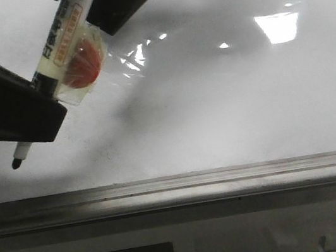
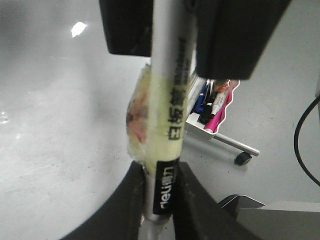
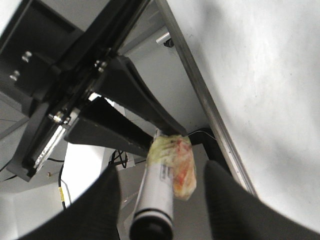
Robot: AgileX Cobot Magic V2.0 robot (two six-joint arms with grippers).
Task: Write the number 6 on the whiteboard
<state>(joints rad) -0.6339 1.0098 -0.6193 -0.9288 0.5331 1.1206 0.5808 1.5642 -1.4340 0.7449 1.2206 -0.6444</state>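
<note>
The pen's black label [image 1: 45, 83] near the pen's tip is held in my closed left gripper, so next my right gripper grabs the pen's back end [image 3: 154, 210] before my left gripper moves away.
A white marker pen [image 1: 62, 43] with yellowish tape and an orange patch slants down to the left in front of the whiteboard [image 1: 229, 110]. Its black tip [image 1: 16, 164] hangs just above the grey bottom rail [image 1: 178, 188]. My left gripper [image 2: 160, 200] is shut on the pen's lower barrel, at the black label. My right gripper [image 3: 165, 200] is open, and the pen's back end [image 3: 152, 227] stands between its fingers without touching them. In the front view the right gripper's fingers [image 1: 123, 5] flank the pen's upper end. The number 6 is out of view.
A bright rectangular light reflection [image 1: 277, 25] lies on the board's upper right. Beyond the board, the left wrist view shows a wheeled stand carrying a tray of coloured pens [image 2: 212, 107] and a black cable [image 2: 300, 145] over grey floor.
</note>
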